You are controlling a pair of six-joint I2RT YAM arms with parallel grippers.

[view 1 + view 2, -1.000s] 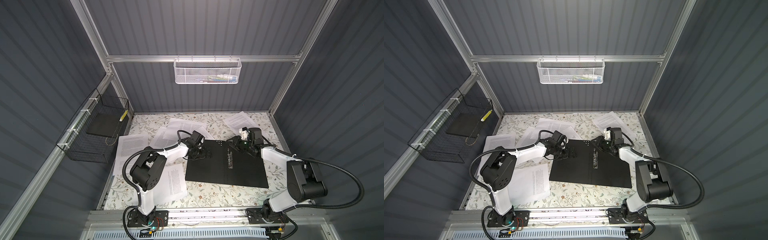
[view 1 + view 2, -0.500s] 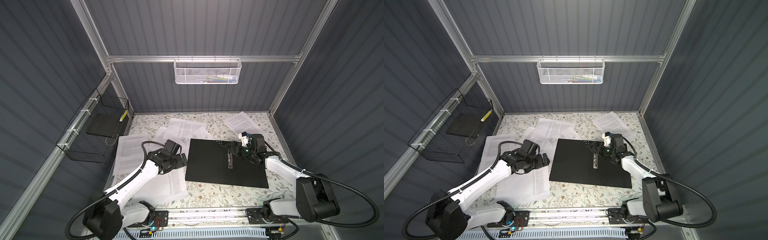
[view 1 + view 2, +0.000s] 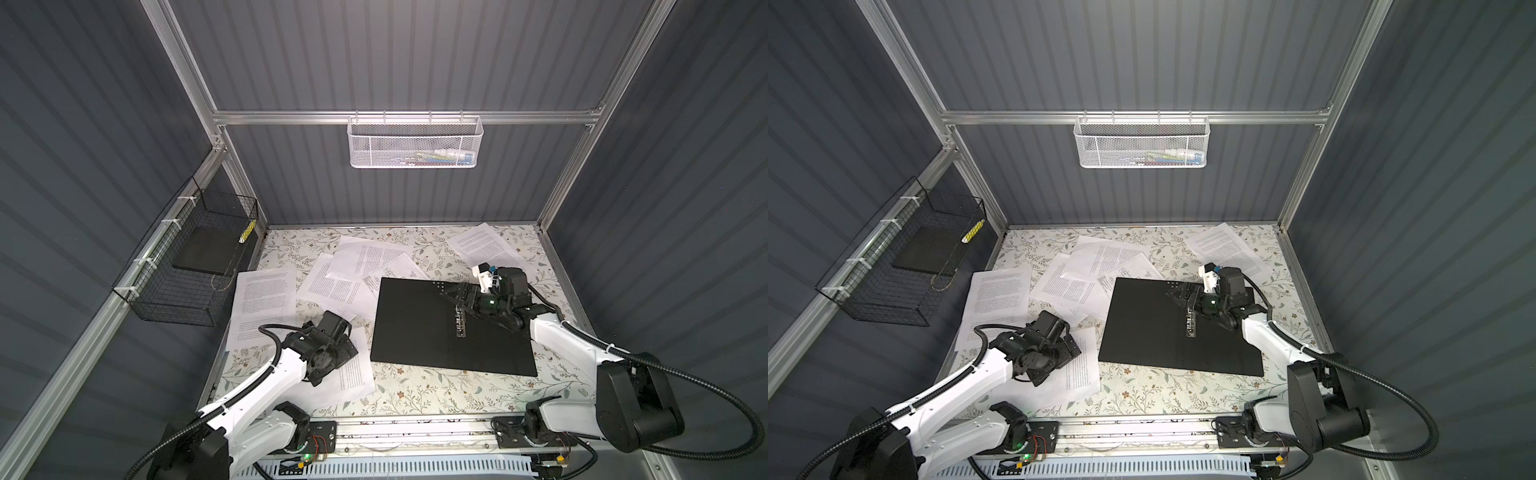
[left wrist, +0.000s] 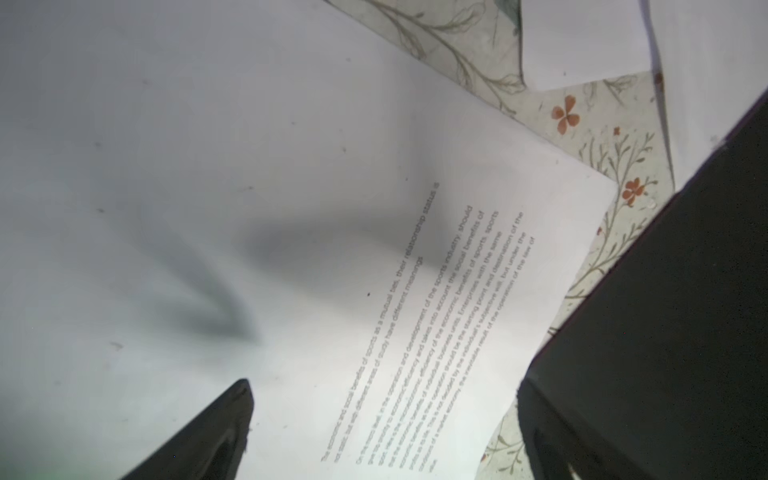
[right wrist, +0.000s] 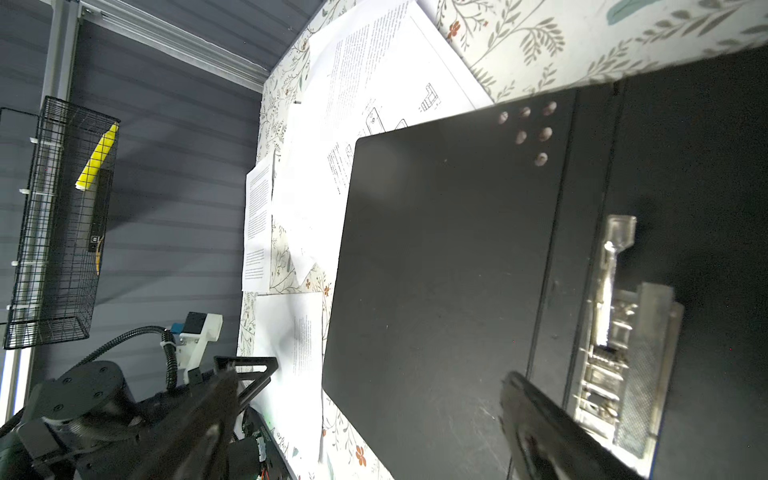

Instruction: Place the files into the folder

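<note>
The text sheet (image 3: pixel 352 382) is lying flat and away from the files (image 3: pixel 331 284) behind it. Next, I slide it back against those files with my left gripper first.
The folder (image 3: pixel 419 332) (image 3: pixel 1150 328) lies opened flat at mid table, black inside up, its metal clip (image 3: pixel 459 326) (image 5: pixel 619 332) on the spine. My right gripper (image 3: pixel 457 296) (image 5: pixel 370 386) hovers open over the spine's far end, nothing between its fingers. Files lie loose around the folder: a text sheet (image 3: pixel 355 374) (image 4: pixel 291 187) at the front left, others (image 3: pixel 266 293) (image 3: pixel 365 257) (image 3: pixel 482 245) behind it. A sheet with line drawings (image 5: pixel 395 108) is tucked under the folder's far edge. My left gripper (image 3: pixel 336 353) (image 4: pixel 386 415) is open just above the front-left sheet.
A black wire basket (image 3: pixel 191 270) hangs on the left wall, holding a dark flat thing and a yellow item. A white mesh basket (image 3: pixel 415 143) hangs on the back rail. Aluminium posts frame the flowered table (image 3: pixel 436 395).
My left arm has pulled back from the folder's left edge to the front-left sheet. My right gripper has opened and stayed by the spine's far end.
</note>
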